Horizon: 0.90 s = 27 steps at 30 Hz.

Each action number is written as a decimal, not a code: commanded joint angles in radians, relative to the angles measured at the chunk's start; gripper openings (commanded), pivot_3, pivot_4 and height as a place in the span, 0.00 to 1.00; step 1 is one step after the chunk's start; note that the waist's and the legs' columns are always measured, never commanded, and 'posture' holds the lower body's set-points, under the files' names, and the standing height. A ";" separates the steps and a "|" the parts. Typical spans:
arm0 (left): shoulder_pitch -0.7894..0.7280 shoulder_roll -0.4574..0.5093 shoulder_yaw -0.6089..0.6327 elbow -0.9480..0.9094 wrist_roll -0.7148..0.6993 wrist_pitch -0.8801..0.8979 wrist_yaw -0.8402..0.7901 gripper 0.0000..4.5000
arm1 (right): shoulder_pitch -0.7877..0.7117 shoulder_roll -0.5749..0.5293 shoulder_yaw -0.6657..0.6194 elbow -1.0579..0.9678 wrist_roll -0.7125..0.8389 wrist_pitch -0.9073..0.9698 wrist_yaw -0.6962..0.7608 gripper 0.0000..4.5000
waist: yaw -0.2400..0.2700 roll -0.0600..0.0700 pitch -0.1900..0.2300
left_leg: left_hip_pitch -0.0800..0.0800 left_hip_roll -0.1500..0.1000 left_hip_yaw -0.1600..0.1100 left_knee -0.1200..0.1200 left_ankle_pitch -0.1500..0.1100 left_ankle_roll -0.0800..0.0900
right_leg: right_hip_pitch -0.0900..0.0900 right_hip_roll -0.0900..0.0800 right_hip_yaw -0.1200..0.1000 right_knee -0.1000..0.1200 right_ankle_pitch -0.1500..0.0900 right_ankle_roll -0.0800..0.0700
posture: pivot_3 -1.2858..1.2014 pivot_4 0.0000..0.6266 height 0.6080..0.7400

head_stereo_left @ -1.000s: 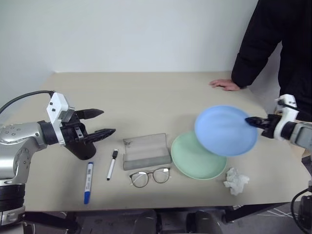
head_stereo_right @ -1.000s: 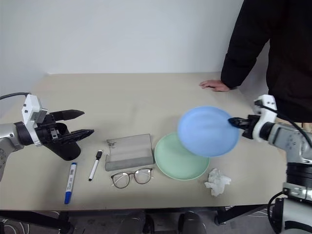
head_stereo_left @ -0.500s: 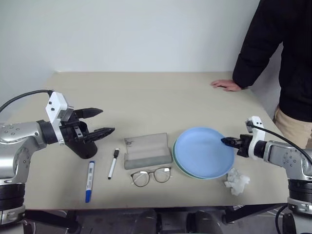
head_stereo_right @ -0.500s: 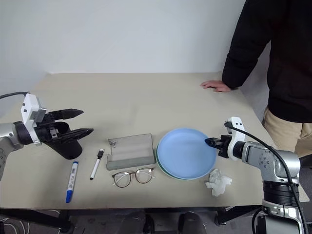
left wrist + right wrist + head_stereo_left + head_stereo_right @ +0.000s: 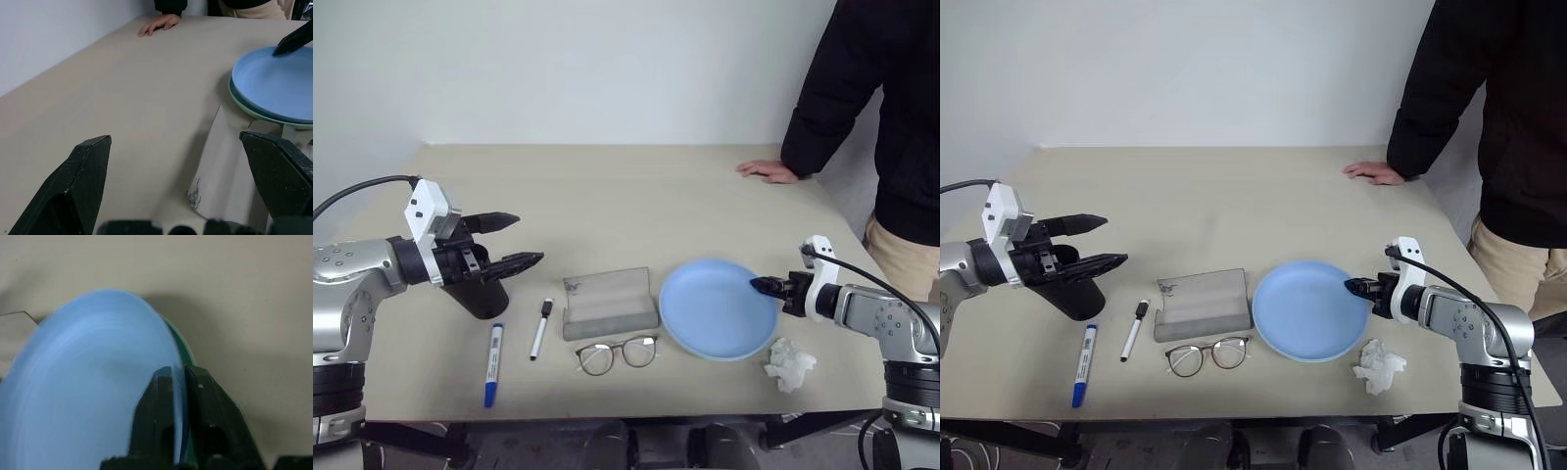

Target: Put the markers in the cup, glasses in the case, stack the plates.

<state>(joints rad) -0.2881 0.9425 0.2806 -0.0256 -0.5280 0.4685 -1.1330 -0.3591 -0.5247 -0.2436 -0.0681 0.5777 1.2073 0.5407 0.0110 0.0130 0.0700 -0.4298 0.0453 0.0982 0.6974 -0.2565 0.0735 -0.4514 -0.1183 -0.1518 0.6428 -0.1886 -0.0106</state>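
Observation:
I expect the grey case's wide flap (image 5: pixel 607 292) to fold forward and cover the glasses when I push it, because the flap is spread back behind the case's raised front side (image 5: pixel 611 325).
The light blue plate (image 5: pixel 717 308) lies flat on the pale green plate (image 5: pixel 244 105), whose rim peeks out beneath it. My right gripper (image 5: pixel 762 286) is at the blue plate's right rim, its fingers (image 5: pixel 198 396) closed narrowly on either side of that rim. My left gripper (image 5: pixel 514 240) hangs open just above the black cup (image 5: pixel 484 294) at the table's left. In front of the cup lie the blue-capped marker (image 5: pixel 492 364) and the thinner black-capped marker (image 5: pixel 539 330). The grey case (image 5: pixel 609 303) sits left of the plates, with the glasses (image 5: pixel 615 354) in front of it.
A crumpled white tissue (image 5: pixel 789 363) lies by the front right of the plates. A person in a dark sleeve stands at the table's right, a hand (image 5: pixel 766 170) resting flat on the far right of the tabletop (image 5: pixel 626 196).
My right gripper came down and leftward with the blue plate, which went from tilted in the air to lying flat on the green plate. The left arm stayed put.

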 commanded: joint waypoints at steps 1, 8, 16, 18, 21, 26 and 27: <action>-0.035 0.004 0.004 -0.004 0.002 -0.018 0.004 1.00 | -0.030 0.005 -0.011 -0.010 0.017 0.012 -0.015 0.39 | 0.000 0.000 0.000 | 0.000 0.000 0.000 0.000 0.000 0.000 | 0.000 0.000 0.000 0.000 0.000 0.000 | 0.52 0.00 0.68; -0.043 0.003 -0.002 0.002 0.004 -0.020 0.001 1.00 | -0.057 -0.088 -0.054 -0.037 0.054 -0.003 0.058 0.94 | 0.000 0.000 0.000 | 0.000 0.000 0.000 0.000 0.000 0.000 | 0.000 0.000 0.000 0.000 0.000 0.000 | 0.52 0.00 0.68; -0.065 0.005 -0.020 0.024 0.007 -0.028 -0.006 1.00 | -0.019 -0.368 -0.087 -0.063 0.091 -0.106 0.312 1.00 | 0.002 0.000 0.000 | 0.000 0.000 0.000 0.000 0.000 0.000 | 0.000 0.000 0.000 0.000 0.000 0.000 | 0.52 0.00 0.68; -0.071 0.005 -0.021 0.031 0.008 -0.029 -0.007 1.00 | 0.046 -0.439 -0.080 -0.103 0.083 -0.165 0.387 1.00 | 0.002 -0.001 0.000 | 0.000 -0.001 -0.001 0.000 0.000 0.001 | 0.000 -0.001 0.000 -0.001 0.000 0.000 | 0.52 0.00 0.68; -0.071 0.005 -0.024 0.039 0.010 -0.033 -0.010 1.00 | 0.141 -0.515 -0.065 -0.145 0.047 -0.259 0.456 1.00 | 0.001 -0.001 0.000 | 0.000 -0.001 0.000 0.000 -0.001 0.001 | 0.001 -0.001 0.000 -0.001 0.000 0.000 | 0.52 0.00 0.68; -0.068 0.004 -0.037 0.049 0.017 -0.038 -0.018 1.00 | 0.281 -0.576 -0.053 -0.223 -0.021 -0.390 0.504 1.00 | 0.000 -0.002 0.000 | 0.000 0.000 0.000 0.000 -0.001 0.002 | 0.000 -0.002 0.000 -0.001 0.000 0.000 | 0.52 0.00 0.68; -0.065 0.006 -0.035 0.046 0.016 -0.037 -0.019 1.00 | 0.305 -0.577 -0.047 -0.251 -0.024 -0.391 0.501 1.00 | 0.001 -0.002 0.001 | 0.001 0.000 0.000 0.000 -0.001 0.002 | 0.000 -0.002 0.000 -0.001 0.000 0.000 | 0.52 0.00 0.68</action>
<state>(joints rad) -0.3386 0.9394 0.2414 0.0353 -0.5201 0.4485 -1.1485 -0.0608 -1.0863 -0.2832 -0.2648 0.5626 0.8449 1.0325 0.0118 0.0109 0.0705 -0.4293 0.0457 0.0983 0.6975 -0.2578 0.0750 -0.4518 -0.1200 -0.1521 0.6416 -0.1888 -0.0106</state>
